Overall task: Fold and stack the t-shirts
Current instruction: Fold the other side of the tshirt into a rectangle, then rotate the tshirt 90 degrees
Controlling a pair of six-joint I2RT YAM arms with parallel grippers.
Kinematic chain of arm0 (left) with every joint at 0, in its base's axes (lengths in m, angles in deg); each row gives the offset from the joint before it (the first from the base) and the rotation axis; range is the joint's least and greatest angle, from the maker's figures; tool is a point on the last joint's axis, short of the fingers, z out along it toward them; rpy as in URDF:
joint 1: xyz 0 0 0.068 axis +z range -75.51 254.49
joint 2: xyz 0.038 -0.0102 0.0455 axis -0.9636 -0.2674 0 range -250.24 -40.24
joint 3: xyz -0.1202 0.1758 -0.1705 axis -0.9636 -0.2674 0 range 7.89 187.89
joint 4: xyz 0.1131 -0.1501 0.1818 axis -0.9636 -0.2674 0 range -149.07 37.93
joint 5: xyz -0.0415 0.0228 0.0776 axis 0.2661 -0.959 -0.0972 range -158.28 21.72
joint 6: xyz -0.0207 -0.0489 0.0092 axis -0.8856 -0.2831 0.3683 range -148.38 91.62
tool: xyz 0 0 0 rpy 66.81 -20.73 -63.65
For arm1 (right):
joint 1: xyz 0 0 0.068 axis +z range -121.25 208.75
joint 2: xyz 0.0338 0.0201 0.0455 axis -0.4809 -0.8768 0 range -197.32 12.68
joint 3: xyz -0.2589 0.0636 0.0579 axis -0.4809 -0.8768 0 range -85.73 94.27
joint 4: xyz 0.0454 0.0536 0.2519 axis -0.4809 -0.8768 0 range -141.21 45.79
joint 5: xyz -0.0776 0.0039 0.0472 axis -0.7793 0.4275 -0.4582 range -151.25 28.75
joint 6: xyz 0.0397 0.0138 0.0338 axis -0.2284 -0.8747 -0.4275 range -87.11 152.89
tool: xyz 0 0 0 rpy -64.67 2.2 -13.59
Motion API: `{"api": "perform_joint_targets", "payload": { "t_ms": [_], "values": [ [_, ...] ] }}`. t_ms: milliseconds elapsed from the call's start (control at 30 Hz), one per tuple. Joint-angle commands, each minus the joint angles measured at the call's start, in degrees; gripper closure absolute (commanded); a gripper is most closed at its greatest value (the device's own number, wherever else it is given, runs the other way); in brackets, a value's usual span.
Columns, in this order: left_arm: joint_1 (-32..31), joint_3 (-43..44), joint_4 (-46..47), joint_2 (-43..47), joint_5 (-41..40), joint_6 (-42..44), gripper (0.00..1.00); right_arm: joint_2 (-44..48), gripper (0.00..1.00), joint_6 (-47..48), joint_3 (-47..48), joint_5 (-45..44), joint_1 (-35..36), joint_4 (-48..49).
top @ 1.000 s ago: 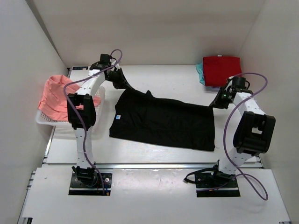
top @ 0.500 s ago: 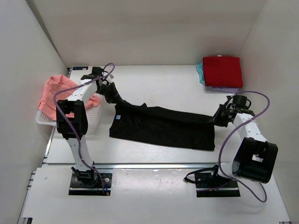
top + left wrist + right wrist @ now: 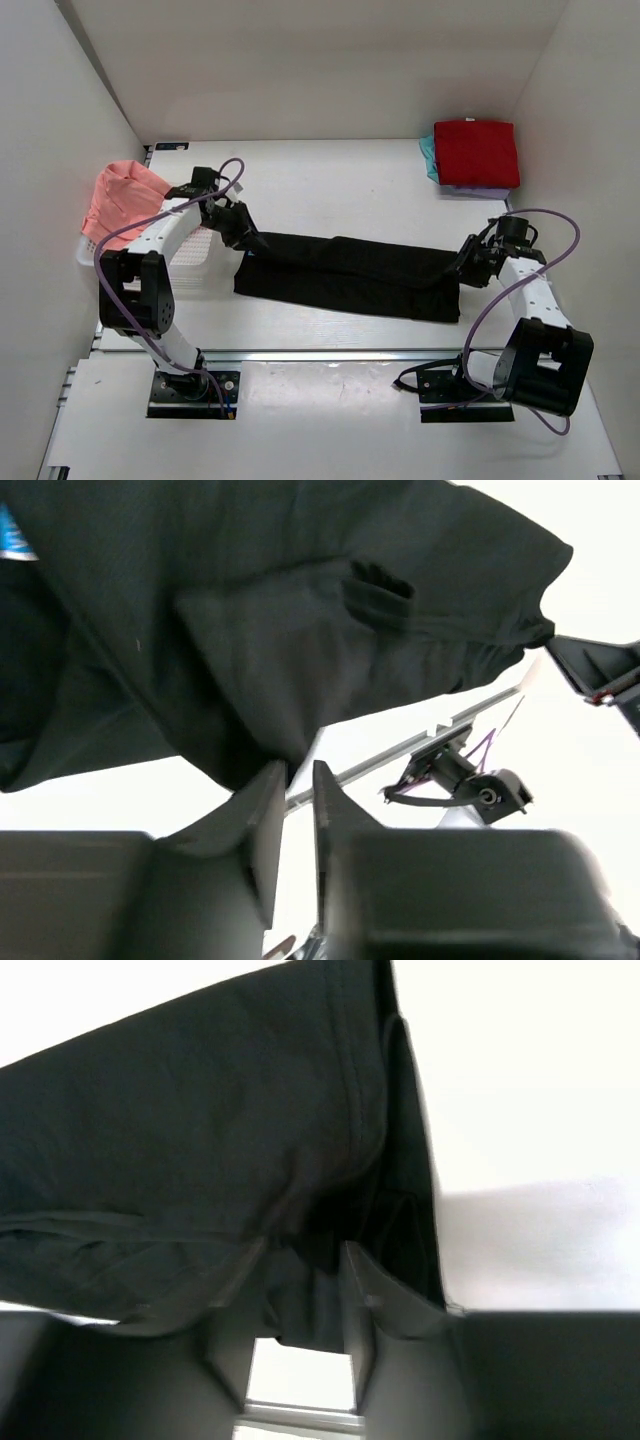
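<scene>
The black t-shirt (image 3: 345, 275) lies crosswise with its ends far apart, so my right gripper should regrip it and help turn it front to back before the next fold.
The large black t-shirt (image 3: 350, 272) lies across the middle of the table, doubled over into a long band. My left gripper (image 3: 243, 238) is starting to open at its left end; in the left wrist view the gripper (image 3: 300, 775) has cloth (image 3: 300, 630) hanging at the nearly closed fingertips. My right gripper (image 3: 466, 267) is starting to open at the right end; in the right wrist view black cloth (image 3: 200, 1140) sits between the fingers (image 3: 360, 1280). A folded red t-shirt (image 3: 477, 152) tops a stack at the back right, with teal (image 3: 428, 155) and lilac (image 3: 470, 191) edges showing beneath. A salmon-pink t-shirt (image 3: 118, 198) lies in the basket.
The white mesh basket (image 3: 190, 268) stands at the left edge, close to my left arm. White walls close in the back and both sides. A metal rail (image 3: 330, 352) runs along the table's near edge.
Both grippers have moved toward the near edge, carrying the black t-shirt's far edge over itself. The shirt has gone from a broad spread to a narrow folded band.
</scene>
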Motion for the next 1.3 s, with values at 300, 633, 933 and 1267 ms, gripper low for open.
{"api": "perform_joint_targets", "payload": {
  "t_ms": [300, 633, 933, 1267],
  "values": [
    [-1.6, 0.8, 5.5, 3.9, -3.4, -4.2, 0.67, -2.4, 0.54, 3.2, 8.2, -5.5, 6.8, 1.4],
    [-13.8, -12.3, 16.2, -0.7, -17.8, -17.8, 1.0, -15.2, 1.0, -1.4, 9.4, -6.0, 13.9, 8.9],
    [-13.8, 1.5, 14.8, -19.2, -25.0, -16.0, 1.0, -19.7, 1.0, -6.2, 6.0, -13.8, 15.3, 6.2],
    [-14.5, 42.6, 4.6, -42.4, -32.6, -7.7, 1.0, -15.6, 1.0, -19.9, -0.8, -11.5, 37.5, 2.0]
  ]
}}
